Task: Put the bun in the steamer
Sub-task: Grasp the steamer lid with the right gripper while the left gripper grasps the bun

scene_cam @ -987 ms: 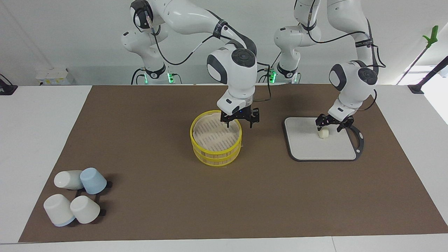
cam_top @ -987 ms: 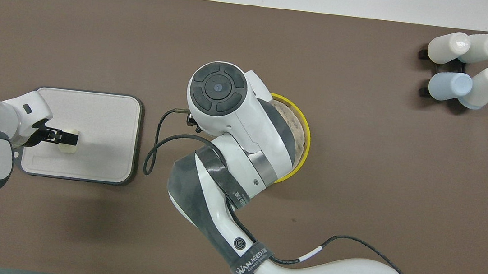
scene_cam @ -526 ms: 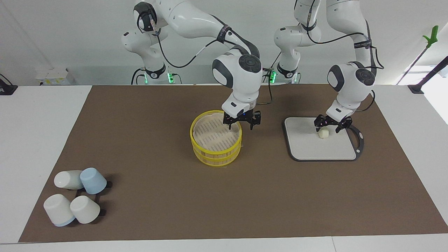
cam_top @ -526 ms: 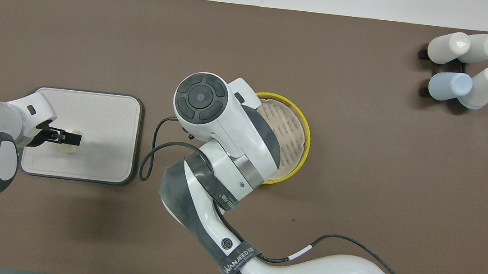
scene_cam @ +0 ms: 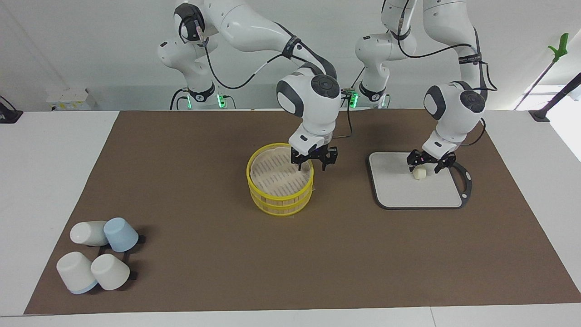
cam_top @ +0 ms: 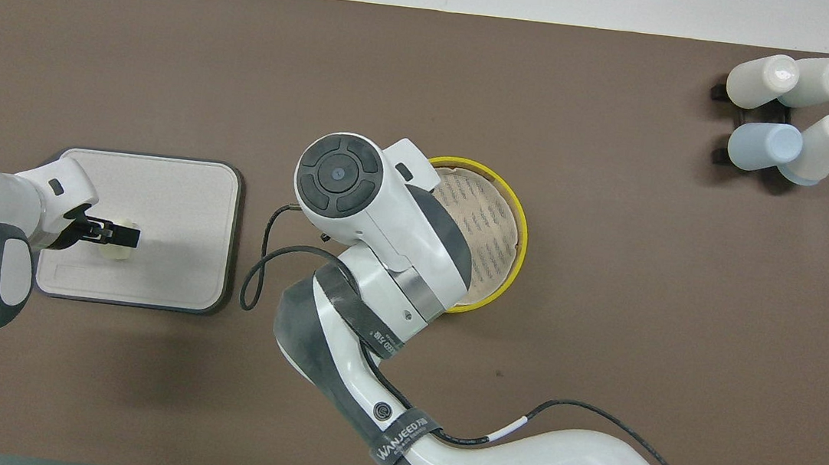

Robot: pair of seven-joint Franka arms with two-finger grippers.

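A pale disc with rows of marks (cam_top: 483, 220) is filling the yellow rim, so I expect the steamer's lid (cam_top: 523, 241) to reveal an empty tray with slots when I lift it.
The bun (scene_cam: 419, 174) (cam_top: 116, 250), a small cream lump, lies on the grey board (scene_cam: 399, 190) (cam_top: 180, 192) at the left arm's end of the table. My left gripper (scene_cam: 425, 168) (cam_top: 114, 235) hangs low right over the bun, open, its fingers spread to either side of it. The steamer (scene_cam: 280, 190) (cam_top: 513, 212), a yellow-rimmed bamboo basket with its lid on, stands mid-table. My right gripper (scene_cam: 312, 164) is open over the steamer's rim on the side toward the board. In the overhead view the arm hides it.
Several white and blue cups (scene_cam: 97, 259) (cam_top: 788, 118) lie on a black rack at the right arm's end, at the table edge farthest from the robots. The board's black handle (scene_cam: 466, 181) points toward the left arm's end. A brown mat (scene_cam: 204, 272) covers the table.
The right wrist has turned and drifted a little toward the board, and its fingers have drawn somewhat closer together. The left gripper has shifted slightly over the bun, which has stayed on the board.
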